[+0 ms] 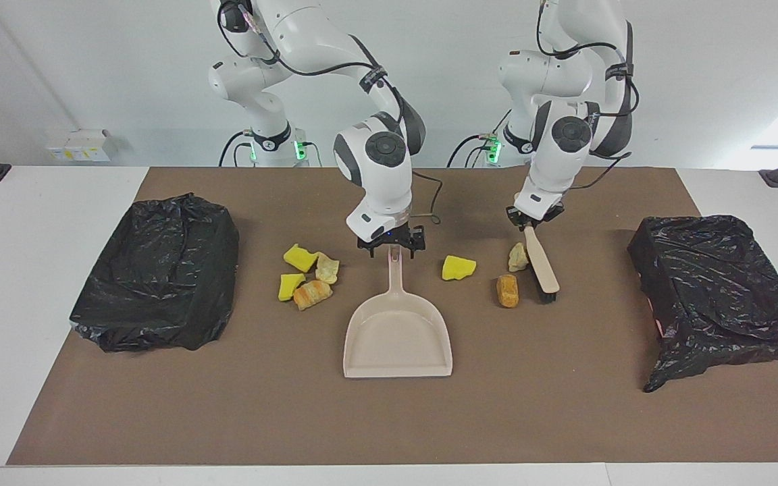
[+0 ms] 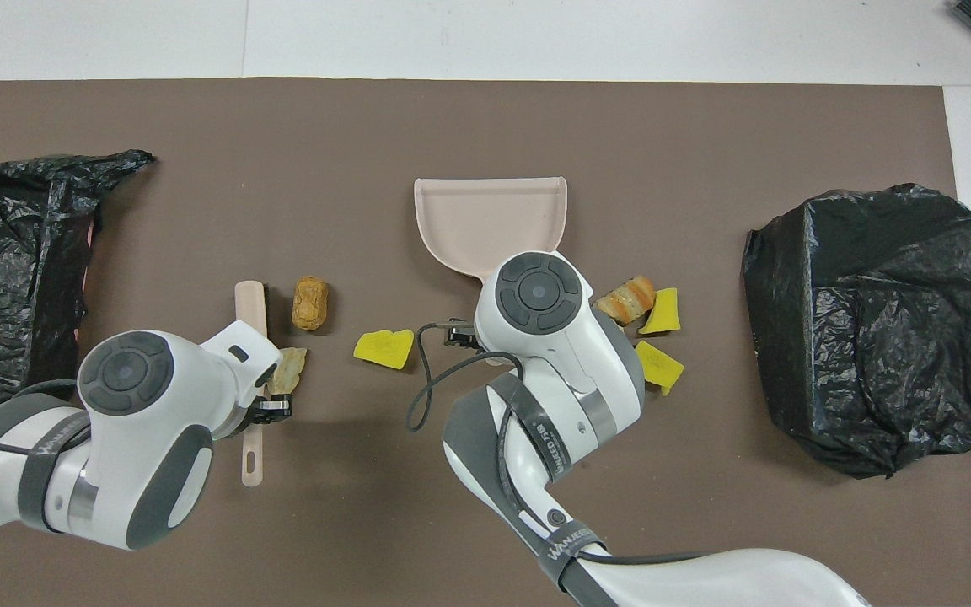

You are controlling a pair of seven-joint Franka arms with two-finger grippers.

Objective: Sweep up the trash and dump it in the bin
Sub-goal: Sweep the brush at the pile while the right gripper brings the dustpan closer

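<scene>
The swept trash should stay together inside the beige dustpan [image 2: 490, 217] when the robot lifts and carries the dustpan, because it has a raised curved rim [image 2: 437, 254] toward its handle.
The beige dustpan [image 1: 397, 331] lies mid-table, its handle pointing at the robots. My right gripper [image 1: 391, 244] is open, low around the handle's tip. My left gripper [image 1: 534, 219] is shut on the handle of the brush [image 1: 541, 268], whose bristles rest on the mat. Trash: a pale lump [image 1: 517, 256] touches the brush, with a brown lump [image 1: 507, 290] and a yellow sponge [image 1: 458, 267] between brush and dustpan. Several more pieces [image 1: 308, 277] lie toward the right arm's end. Two black-bagged bins [image 1: 156, 270] [image 1: 720, 290] stand at the table's ends.
A brown mat [image 1: 389, 418] covers most of the white table. The overhead view shows the dustpan [image 2: 490, 215], the brush [image 2: 251, 303] and the bins [image 2: 865, 320] [image 2: 5, 253]; the right arm's wrist hides the dustpan's handle there.
</scene>
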